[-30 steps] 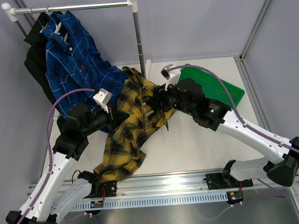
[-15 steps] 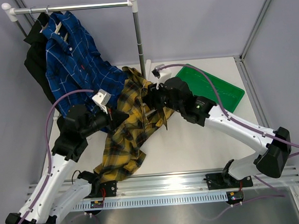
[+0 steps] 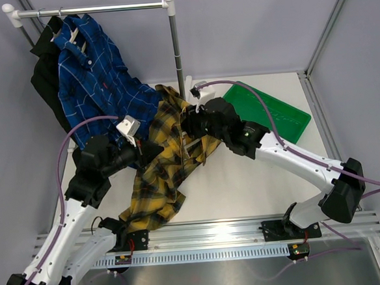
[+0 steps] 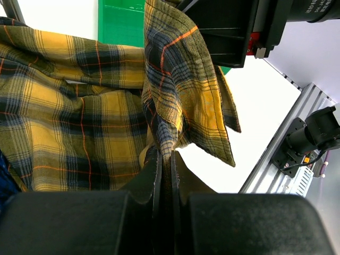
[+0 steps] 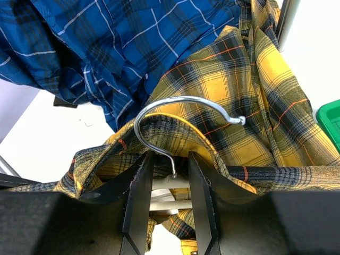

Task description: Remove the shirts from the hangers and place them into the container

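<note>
My left gripper should regrip the shirt's front edge (image 4: 174, 117) and pull while my right gripper holds the hanger, because the hanger's arms (image 5: 169, 205) are still inside the plaid shirt.
The yellow plaid shirt (image 3: 162, 170) lies spread on the table, still on its white hanger (image 5: 170, 181). The hanger's metal hook sticks up out of the collar. My right gripper (image 5: 169, 156) is at the collar (image 3: 189, 126), closing on the hanger's white neck just below the hook. My left gripper (image 4: 166, 156) is shut on a fold of the plaid shirt (image 4: 79, 122) at its left side (image 3: 140, 151). The blue checked shirt (image 3: 97, 77) and the black shirt (image 3: 42, 74) hang on the rail. The green container (image 3: 276, 113) lies at the back right, behind my right arm.
A metal rail (image 3: 89, 9) with white caps spans the back left, and its post (image 3: 177, 52) stands just behind the plaid collar. The blue shirt's tail (image 5: 133, 37) drapes down beside the plaid one. Grey walls close off the back and sides.
My right arm has slid left onto the plaid collar, and its jaws have narrowed around the hanger's neck. The left gripper has held still on the shirt.
</note>
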Tool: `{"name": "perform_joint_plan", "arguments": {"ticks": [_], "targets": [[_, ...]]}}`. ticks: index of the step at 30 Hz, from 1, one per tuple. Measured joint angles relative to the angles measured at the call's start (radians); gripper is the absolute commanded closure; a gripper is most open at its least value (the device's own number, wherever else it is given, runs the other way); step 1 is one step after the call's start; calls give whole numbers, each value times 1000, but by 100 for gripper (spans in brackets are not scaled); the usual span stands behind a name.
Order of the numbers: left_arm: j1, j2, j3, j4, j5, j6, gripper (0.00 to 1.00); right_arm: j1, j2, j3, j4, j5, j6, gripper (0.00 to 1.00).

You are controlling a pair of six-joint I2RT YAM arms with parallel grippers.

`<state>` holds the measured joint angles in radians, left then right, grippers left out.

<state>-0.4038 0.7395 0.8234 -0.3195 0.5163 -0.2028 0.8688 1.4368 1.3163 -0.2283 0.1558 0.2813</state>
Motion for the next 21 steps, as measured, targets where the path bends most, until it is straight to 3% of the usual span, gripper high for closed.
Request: {"name": "perform_joint_plan", "arguments": {"ticks": [12, 19, 21], "targets": [[0, -6, -16, 23, 7, -9, 100, 0, 0, -19, 11, -2, 2, 75], [0, -12, -32, 47, 11, -36, 100, 0, 0, -32, 20, 6, -10, 100], [0, -11, -32, 50, 8, -41, 85, 0, -3, -34, 21, 12, -17, 100]]}}
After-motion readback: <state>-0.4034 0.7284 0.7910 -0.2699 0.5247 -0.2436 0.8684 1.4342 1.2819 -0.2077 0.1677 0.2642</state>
